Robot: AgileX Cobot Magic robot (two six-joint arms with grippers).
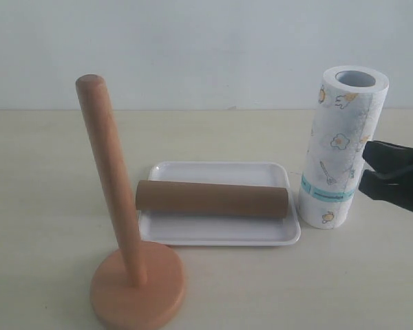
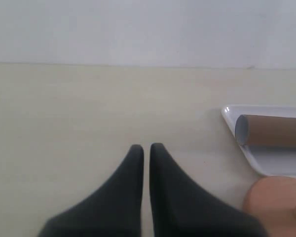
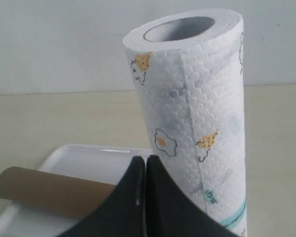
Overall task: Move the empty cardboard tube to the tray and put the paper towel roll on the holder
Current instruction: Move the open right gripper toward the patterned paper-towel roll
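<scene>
The post's tip should stick out of the hollow core when I lower the paper towel roll (image 1: 341, 148) over the holder, because the post is longer (image 1: 113, 175).
The brown cardboard tube (image 1: 213, 199) lies lengthwise in the white tray (image 1: 220, 237). Just right of the tray, the printed paper towel roll (image 1: 341, 151) stands upright on the table. The wooden holder (image 1: 113, 185) stands bare at the front left. My right gripper (image 1: 365, 168) hovers just right of the roll, beside it and apart. In its wrist view the right gripper (image 3: 146, 160) is shut and empty, with the roll (image 3: 197, 113), tray (image 3: 89, 158) and tube (image 3: 49, 192) ahead. My left gripper (image 2: 146, 146) is shut and empty over bare table, away from the tray (image 2: 286, 163), tube (image 2: 274, 131) and holder base (image 2: 276, 197).
A pale wall rises behind the beige tabletop (image 1: 41, 172). The left arm is outside the exterior view.
</scene>
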